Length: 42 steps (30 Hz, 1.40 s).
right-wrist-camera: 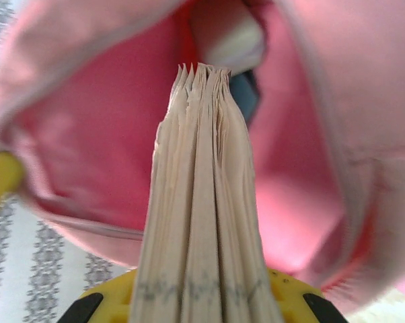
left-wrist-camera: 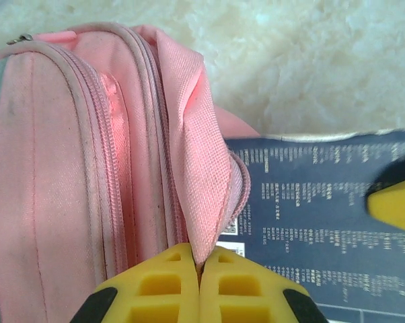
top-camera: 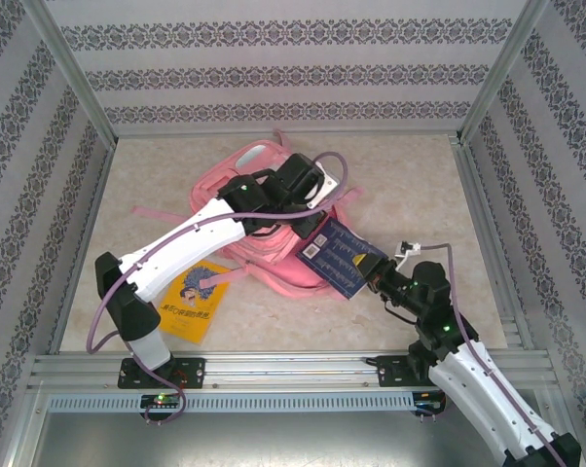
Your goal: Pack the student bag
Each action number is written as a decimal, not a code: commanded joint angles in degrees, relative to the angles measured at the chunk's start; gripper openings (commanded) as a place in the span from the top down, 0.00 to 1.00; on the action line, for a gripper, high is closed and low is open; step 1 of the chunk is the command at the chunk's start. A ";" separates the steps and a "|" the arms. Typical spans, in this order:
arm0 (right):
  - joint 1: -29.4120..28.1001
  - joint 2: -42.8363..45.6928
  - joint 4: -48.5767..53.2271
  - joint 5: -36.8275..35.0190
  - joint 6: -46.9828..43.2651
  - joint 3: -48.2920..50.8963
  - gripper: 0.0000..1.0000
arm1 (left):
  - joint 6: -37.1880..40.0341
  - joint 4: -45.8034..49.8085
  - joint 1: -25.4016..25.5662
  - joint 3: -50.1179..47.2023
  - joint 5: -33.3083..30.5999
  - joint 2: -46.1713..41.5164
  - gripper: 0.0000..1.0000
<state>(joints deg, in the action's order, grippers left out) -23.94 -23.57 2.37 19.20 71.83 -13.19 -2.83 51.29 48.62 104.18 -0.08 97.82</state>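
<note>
My right gripper is pointing the dark blue book's end at the white item inside the bag [right-wrist-camera: 228, 33], so it should guide the book along the pink lining [right-wrist-camera: 163, 50] beside that item.
The pink student bag [top-camera: 270, 265] lies flat mid-table with its mouth toward the right arm. My left gripper [top-camera: 311, 220] is shut on the fabric edge [left-wrist-camera: 202, 155] of that mouth [left-wrist-camera: 200, 266], pinching it between the yellow pads. My right gripper [top-camera: 377, 273] is shut on a dark blue book [top-camera: 337, 255] and holds it at the opening. In the right wrist view the book's page edges [right-wrist-camera: 202, 202] point into the bag's pink inside [right-wrist-camera: 88, 134], with the jaws [right-wrist-camera: 202, 299] either side of the book. The blue cover [left-wrist-camera: 317, 195] lies right beside the pinched edge.
A yellow book [top-camera: 194, 297] lies on the table near the left arm's base, left of the bag. A loose pink strap [top-camera: 157, 211] trails to the left. Patterned walls and metal rails [top-camera: 274, 365] bound the table on all sides.
</note>
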 commanded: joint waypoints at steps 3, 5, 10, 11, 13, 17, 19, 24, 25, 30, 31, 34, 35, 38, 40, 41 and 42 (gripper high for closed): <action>-5.26 -2.21 2.82 -9.61 -5.73 0.29 1.00 | -0.77 -0.57 -1.94 2.86 2.21 -4.68 1.00; -6.30 -4.12 2.79 -11.35 -6.01 0.77 1.00 | -0.94 -0.58 -2.30 2.90 2.32 -5.17 1.00; -8.14 -7.29 3.59 -13.99 -6.63 0.29 1.00 | -2.01 -1.87 -3.80 0.80 1.26 -7.62 1.00; -8.58 -7.34 3.87 -14.61 -6.92 0.12 1.00 | -2.44 -2.66 -4.34 -0.16 1.62 -8.36 1.00; -9.42 -6.85 4.11 -15.76 -7.31 0.22 1.00 | -3.83 -4.67 -5.92 -2.36 3.49 -10.15 1.00; -9.70 -5.73 3.18 -15.63 -6.87 1.02 1.00 | -5.99 -8.06 -8.81 -5.47 7.28 -13.26 1.00; -9.72 -5.24 2.10 -15.03 -6.26 1.31 1.00 | -6.31 -8.63 -9.57 -5.92 8.39 -13.97 1.00; -9.72 -5.39 -6.62 -11.83 -2.83 0.56 1.00 | -6.17 -7.54 -9.86 -4.59 10.99 -13.06 1.00; -9.80 -6.00 -8.68 -11.11 -2.26 -0.26 1.00 | -6.33 -7.47 -9.86 -4.28 11.32 -12.88 1.00; -9.89 -11.12 -20.40 -9.31 3.54 -2.66 1.00 | -7.05 -7.52 -9.86 -2.74 11.97 -11.82 1.00; -9.97 -12.85 -22.91 -9.37 4.88 -2.96 1.00 | -7.05 -7.37 -9.86 -2.43 11.99 -11.74 1.00; -10.95 -18.30 -29.04 -8.99 6.47 -5.02 1.00 | -6.92 -7.08 -9.86 -1.95 11.69 -11.47 1.00; -11.62 -19.96 -30.81 -8.82 6.25 -5.97 1.00 | -6.99 -6.95 -9.86 -1.90 11.49 -11.36 1.00; -13.87 -24.49 -33.31 -10.17 5.34 -9.60 1.00 | -7.75 -6.86 -9.86 -1.88 11.78 -11.11 1.00; -14.94 -27.00 -34.60 -12.69 5.71 -10.49 1.00 | -8.49 -7.31 -9.86 -1.81 12.60 -10.99 1.00; -15.21 -28.16 -35.75 -13.62 5.93 -10.77 1.00 | -8.66 -7.47 -9.86 -1.72 12.85 -11.09 1.00; -15.43 -29.59 -36.53 -14.51 6.03 -11.29 1.00 | -8.68 -7.52 -9.86 -1.66 12.97 -11.09 1.00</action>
<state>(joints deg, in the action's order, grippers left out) -38.68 -51.29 -26.09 8.08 76.82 -22.06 -9.91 49.10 39.29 99.04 11.60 87.55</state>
